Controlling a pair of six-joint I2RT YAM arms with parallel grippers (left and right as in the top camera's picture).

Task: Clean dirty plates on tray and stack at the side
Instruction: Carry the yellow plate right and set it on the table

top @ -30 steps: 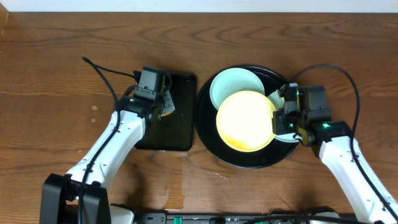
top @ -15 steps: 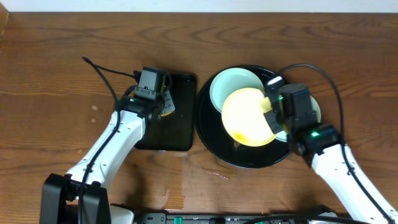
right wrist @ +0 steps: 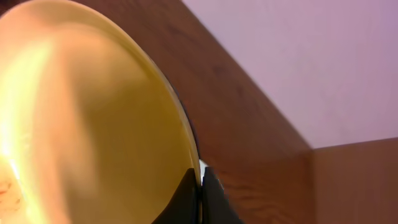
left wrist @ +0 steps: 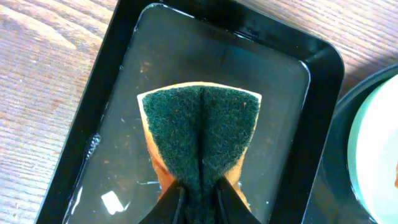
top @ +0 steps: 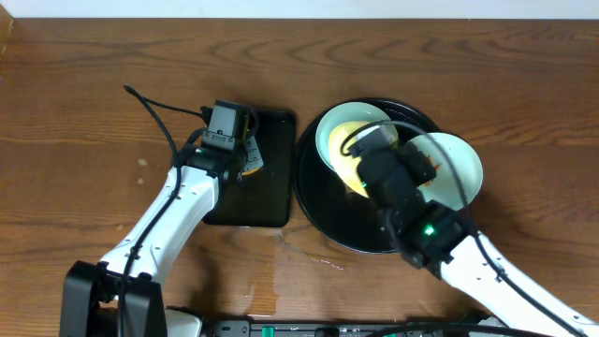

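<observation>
My fingers are on the yellow plate's rim (right wrist: 187, 129), and there is open wood (top: 532, 157) beside the round tray. My right gripper should go there next and let go once the plate rests.
The pale yellow plate (right wrist: 93, 118) stands tilted up on edge, and my right gripper (right wrist: 200, 186) is shut on its rim. From overhead only a part of the yellow plate (top: 344, 154) shows, behind the right arm above the round black tray (top: 309, 201). One mint plate (top: 328, 131) lies at the tray's back left and another mint plate (top: 459, 168) at its right. My left gripper (left wrist: 200, 198) is shut on a green-and-orange sponge (left wrist: 199, 124), folded between the fingers.
The sponge hangs over a small rectangular black tray (left wrist: 112, 74) holding a film of water, left of the round tray. Bare wooden table lies around both trays. A black cable (top: 154, 108) trails over the table behind the left arm.
The right arm has swung left over the round tray, lifting the yellow plate and tipping it from flat to on edge. The left arm and sponge have not moved.
</observation>
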